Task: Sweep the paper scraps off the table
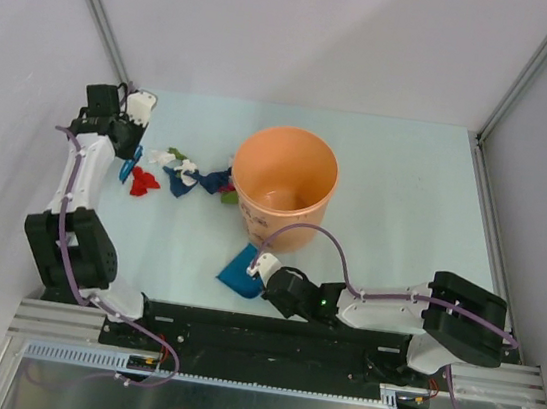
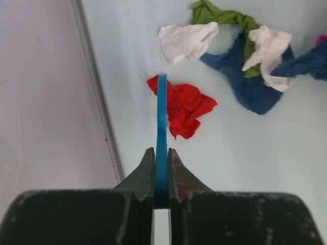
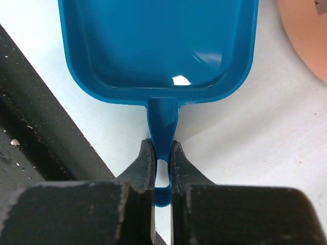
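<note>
The blue brush is on the wall side of the red scrap [image 1: 143,182], so the robot's left gripper should bring the brush down and sweep the scrap toward the blue dustpan [image 1: 241,273].
The paper scraps [image 1: 182,174] lie in a loose row on the pale mint-green table [image 1: 405,202], left of the orange bucket. In the left wrist view a red scrap [image 2: 186,109] lies nearest, then white [image 2: 186,40], green [image 2: 219,15] and dark blue [image 2: 255,87] ones. My left gripper [image 2: 161,153] is shut on the thin blue brush [image 2: 162,122], seen edge-on, its tip beside the red scrap. My right gripper [image 3: 162,153] is shut on the handle of the blue dustpan [image 3: 158,46], which it holds just above the table at the front, near the bucket; the dustpan also shows in the top view [image 1: 241,269].
An orange bucket [image 1: 284,181] stands upright mid-table, right of the scraps and behind the dustpan. The grey left wall [image 2: 46,102] and its rail run close beside the left gripper. The black front rail [image 1: 266,335] lies just in front of the right gripper.
</note>
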Tool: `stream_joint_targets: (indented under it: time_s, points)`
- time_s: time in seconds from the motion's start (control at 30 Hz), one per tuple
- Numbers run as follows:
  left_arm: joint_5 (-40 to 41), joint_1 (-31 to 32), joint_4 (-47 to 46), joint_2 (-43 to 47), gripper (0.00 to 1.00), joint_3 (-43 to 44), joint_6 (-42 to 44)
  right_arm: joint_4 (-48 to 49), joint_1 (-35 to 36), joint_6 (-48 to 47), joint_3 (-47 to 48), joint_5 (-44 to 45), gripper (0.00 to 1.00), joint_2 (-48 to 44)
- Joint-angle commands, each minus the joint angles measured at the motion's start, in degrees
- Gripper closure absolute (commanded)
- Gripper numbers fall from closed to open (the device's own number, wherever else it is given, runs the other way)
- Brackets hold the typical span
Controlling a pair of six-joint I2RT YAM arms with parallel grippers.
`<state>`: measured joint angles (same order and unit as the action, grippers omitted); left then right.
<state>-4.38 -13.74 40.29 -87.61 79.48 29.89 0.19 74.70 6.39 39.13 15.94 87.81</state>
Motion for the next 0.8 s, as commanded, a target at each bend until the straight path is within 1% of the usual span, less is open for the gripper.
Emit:
stream_joint_targets:
  time_s: [0.0,0.07,0.17,0.2,0.27,0.3,0.43,0.53,0.6,0.77]
  points:
    - [3.68,-0.5,-5.74,-4.66,1.0,4.1,-2.47,1.13,0.1,-1.12,3.92,-2.75,1.0,-0.89]
    - [1.15,-0.33,-7.94,-3.97,1.0,3.4,-2.2,1.05,0.97,-1.38,6.9,-3.37,1.0,1.65]
    - [2.09,0.2,-8.21,-4.58,1.0,3.84,-2.91,-1.23,2.64,-1.74,14.02,-3.55,1.0,4.9]
    - [2.45,0.46,-8.13,-4.24,1.0,3.58,-3.08,-2.2,2.82,-1.21,17.69,-4.6,1.0,7.26]
    - [2.36,0.73,-8.13,-2.75,1.0,1.47,-2.56,-5.18,2.82,-0.6,20.97,-5.4,1.0,9.47]
    - [2.01,0.73,-8.13,-0.56,1.0,-0.19,-2.12,-6.07,2.82,-0.24,23.51,-5.48,1.0,10.88]
    - [2.36,0.9,-8.13,3.75,1.0,-2.49,-1.94,-6.43,2.39,0.11,24.76,-5.48,1.0,12.03]
    - [6.75,3.1,-8.12,6.3,1.0,-4.68,-1.5,-6.42,1.77,-0.24,25.46,-6.63,1.0,12.03]
    - [8.42,4.59,-8.13,6.93,1.0,-6.09,-2.29,-7.56,1.59,-0.94,26.08,-7.07,1.0,12.03]
    - [11.59,5.56,-8.21,7.1,1.0,-6.62,-3.61,-10.46,0.63,-1.38,27.75,-7.68,1.0,11.24]
